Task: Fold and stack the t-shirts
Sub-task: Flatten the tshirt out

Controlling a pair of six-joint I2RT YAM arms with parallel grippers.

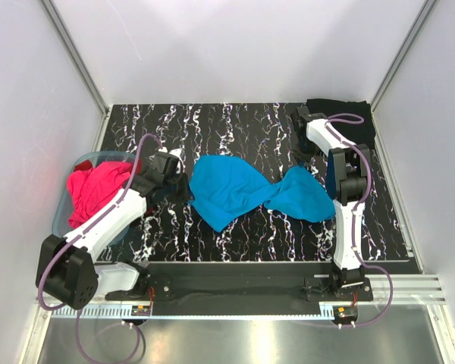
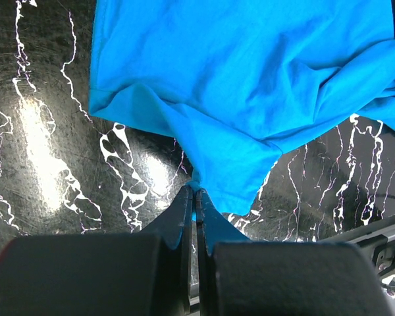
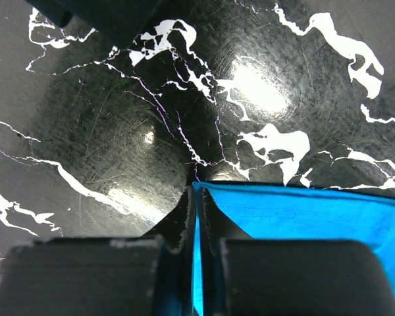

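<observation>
The robot's left gripper should pull the turquoise t-shirt's corner back toward the tub before the right gripper takes another corner, because the t-shirt twists into a narrow waist.
The turquoise t-shirt lies crumpled on the black marbled table, twisted into a narrow waist right of its middle. My left gripper is at its left edge and is shut on a corner of the cloth, as the left wrist view shows, with the shirt spreading ahead. My right gripper is at the shirt's right end, shut on a hem edge, with the cloth running off to the right. A black t-shirt lies at the back right corner. Magenta-pink and red shirts are heaped at the left.
The pink and red shirts sit in a translucent pale-blue tub at the table's left edge, under my left arm. White walls close in the table on three sides. A black rail runs along the near edge between the arm bases.
</observation>
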